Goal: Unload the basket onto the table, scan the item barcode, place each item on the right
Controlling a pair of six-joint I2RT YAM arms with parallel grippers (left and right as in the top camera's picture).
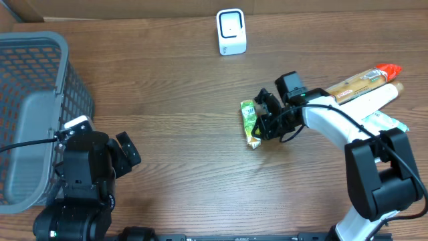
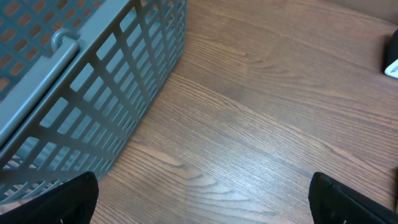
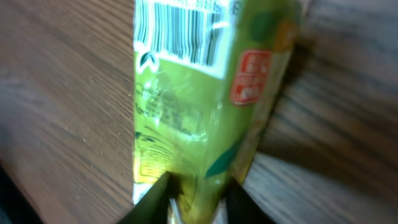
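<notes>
Next, I flip the packet over with my right gripper and grab its near end (image 1: 253,142) before bringing it to the scanner, because the packet's barcode (image 3: 181,32) faces up.
The item is a green snack packet (image 1: 249,118) lying on the wooden table right of centre. In the right wrist view the packet (image 3: 199,99) fills the frame, its barcode (image 3: 180,31) face up near the top. My right gripper (image 1: 263,122) is at the packet's right side, and its two dark fingers pinch the packet's near end (image 3: 199,196). The white barcode scanner (image 1: 231,31) stands at the back centre. My left gripper (image 1: 127,155) hovers near the front left, wide open (image 2: 202,205) over bare wood and holding nothing.
A grey mesh basket (image 1: 37,73) takes up the left side, close beside my left gripper (image 2: 93,81). More packaged items lie at the right edge behind my right arm: a long brown and red one (image 1: 364,79) and pale ones (image 1: 381,120).
</notes>
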